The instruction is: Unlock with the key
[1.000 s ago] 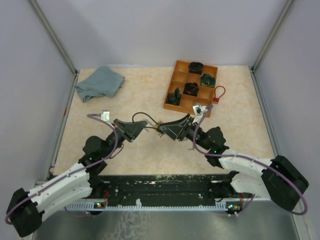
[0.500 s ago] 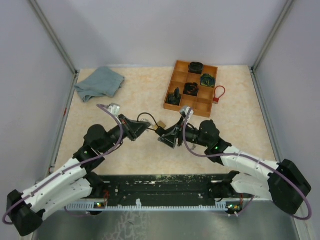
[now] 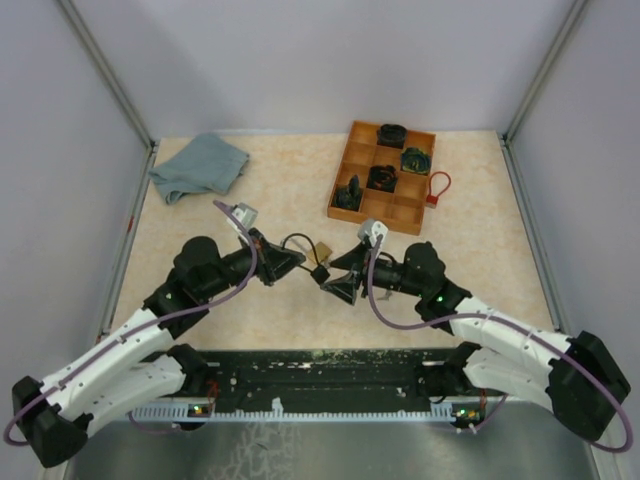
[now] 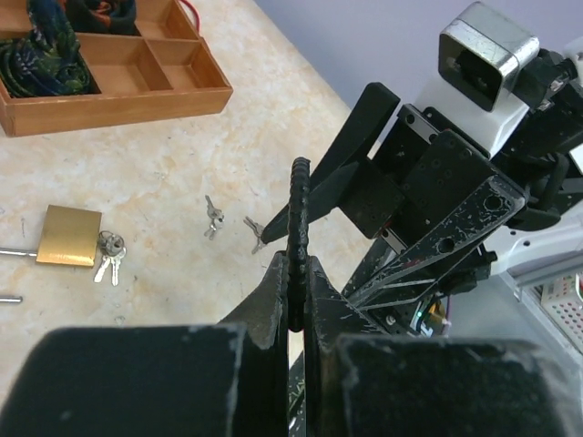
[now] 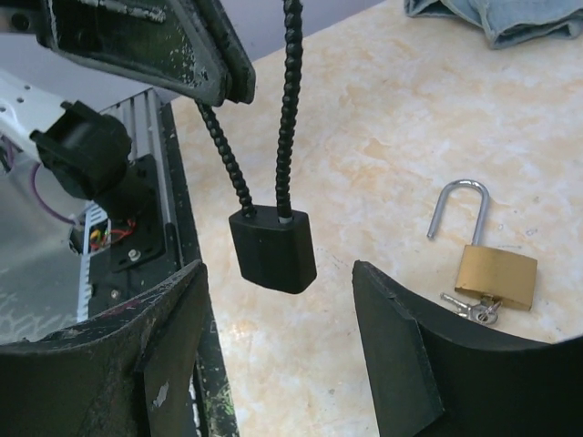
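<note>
The black body hangs from my left gripper by the cable (image 5: 288, 109), so I should put the lock down and move my left gripper to the body (image 5: 274, 249) before I unlock it.
My left gripper (image 4: 293, 259) is shut on the black ribbed cable (image 4: 298, 205) of a black cable lock and holds it above the table. The lock's black body (image 5: 271, 248) hangs from both cable ends. My right gripper (image 5: 273, 273) is open, one finger on each side of the body and apart from it. In the top view the left gripper (image 3: 290, 262) and right gripper (image 3: 335, 283) face each other at mid-table. A brass padlock (image 5: 496, 276) lies on the table, shackle open, keys (image 5: 474, 309) at its base. Two more small keys (image 4: 211, 217) lie loose nearby.
A wooden tray (image 3: 362, 217) with compartments holding dark coiled items stands at the back right. A red cable loop (image 3: 438, 187) lies beside it. A crumpled blue cloth (image 3: 200, 165) sits at the back left. Metal frame posts border the table.
The right jaws have spread wide and moved down, with the black lock body between them. The left gripper has carried the cable a little to the right.
</note>
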{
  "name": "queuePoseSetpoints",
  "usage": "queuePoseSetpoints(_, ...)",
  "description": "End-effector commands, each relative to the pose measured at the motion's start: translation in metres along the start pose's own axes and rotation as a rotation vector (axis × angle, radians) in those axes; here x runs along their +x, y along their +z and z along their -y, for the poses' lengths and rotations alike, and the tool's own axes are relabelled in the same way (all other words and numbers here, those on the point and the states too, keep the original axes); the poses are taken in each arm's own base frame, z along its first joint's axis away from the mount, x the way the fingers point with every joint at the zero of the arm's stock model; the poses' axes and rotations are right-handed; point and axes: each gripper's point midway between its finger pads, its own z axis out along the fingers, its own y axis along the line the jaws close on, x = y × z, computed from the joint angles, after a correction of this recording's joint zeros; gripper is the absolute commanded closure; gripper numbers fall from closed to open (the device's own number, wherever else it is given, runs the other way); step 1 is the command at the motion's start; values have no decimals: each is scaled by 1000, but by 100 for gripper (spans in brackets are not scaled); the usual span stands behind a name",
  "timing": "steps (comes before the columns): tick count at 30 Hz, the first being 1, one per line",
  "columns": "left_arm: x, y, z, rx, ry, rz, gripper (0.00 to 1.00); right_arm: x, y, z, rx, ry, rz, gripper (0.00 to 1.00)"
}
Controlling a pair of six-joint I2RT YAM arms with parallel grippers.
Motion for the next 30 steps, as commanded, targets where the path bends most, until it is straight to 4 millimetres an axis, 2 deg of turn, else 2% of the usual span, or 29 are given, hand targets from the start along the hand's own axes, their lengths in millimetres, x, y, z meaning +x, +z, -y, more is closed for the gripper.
queuePoseSetpoints(1,-10,-3,15,57,54,-13,100,-8,3,-11,-86,-91,28,35)
queuePoseSetpoints(7,-5,-2,22,111,69,-44,100,-3,7,-22,-172,-90,15,35)
queuePoseSetpoints(11,2,-1,24,141,72,-80,100,3,8,-31,-243,-77,1,41)
queuePoseSetpoints(15,4,-2,22,144,76,-90,100,8,9,-36,-281,-52,-17,55)
queuePoseSetpoints(20,5,-3,8,83,81,-89,100,16,10,-34,-279,-21,-52,82)
queuePoseSetpoints(22,8,-3,-4,27,83,-96,93,19,12,-30,-256,5,-78,92)
queuePoseSetpoints(24,13,-4,-15,-29,88,-104,88,21,17,-25,-232,34,-112,98)
queuePoseSetpoints(25,12,-5,-22,-66,92,-99,81,26,19,-22,-221,55,-138,99)
queuePoseSetpoints(27,11,-9,-36,-144,108,-89,57,34,24,-17,-206,91,-176,100)
queuePoseSetpoints(30,3,-23,-63,-317,160,-84,45,45,32,-10,-182,157,-232,100)
